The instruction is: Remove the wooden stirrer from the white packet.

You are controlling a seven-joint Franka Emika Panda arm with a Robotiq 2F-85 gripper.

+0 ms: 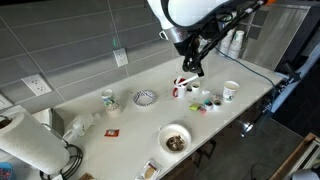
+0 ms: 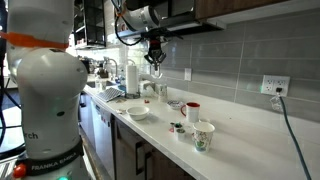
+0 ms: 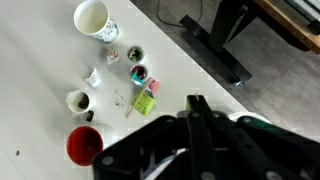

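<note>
Clear counter (image 3: 184,90) is under my gripper between the green sachet (image 3: 145,103) and the white bowl. So I go on lowering the white packet for a bit, and next I will open my gripper above the counter to let it drop onto that spot.
My gripper (image 3: 197,103) is shut and hangs well above the white counter (image 3: 40,95); it also shows from the side in both exterior views (image 1: 190,68) (image 2: 155,62). I see the white packet held between its fingertips. In the wrist view a thin tan stick, apparently the wooden stirrer (image 3: 129,109), lies flat on the counter beside a green sachet (image 3: 146,103), left of and below the gripper. I can pick out what looks like a small white container, lying on its side, against the white counter in the wrist view, left of the pods.
Around the stick stand a red cup (image 3: 84,145), a small white cup (image 3: 78,101), two little pods (image 3: 139,74) and a white paper cup (image 3: 92,18). Bowls (image 1: 175,138) and a mug (image 1: 108,99) sit further along. The counter edge (image 3: 200,62) drops off at right.
</note>
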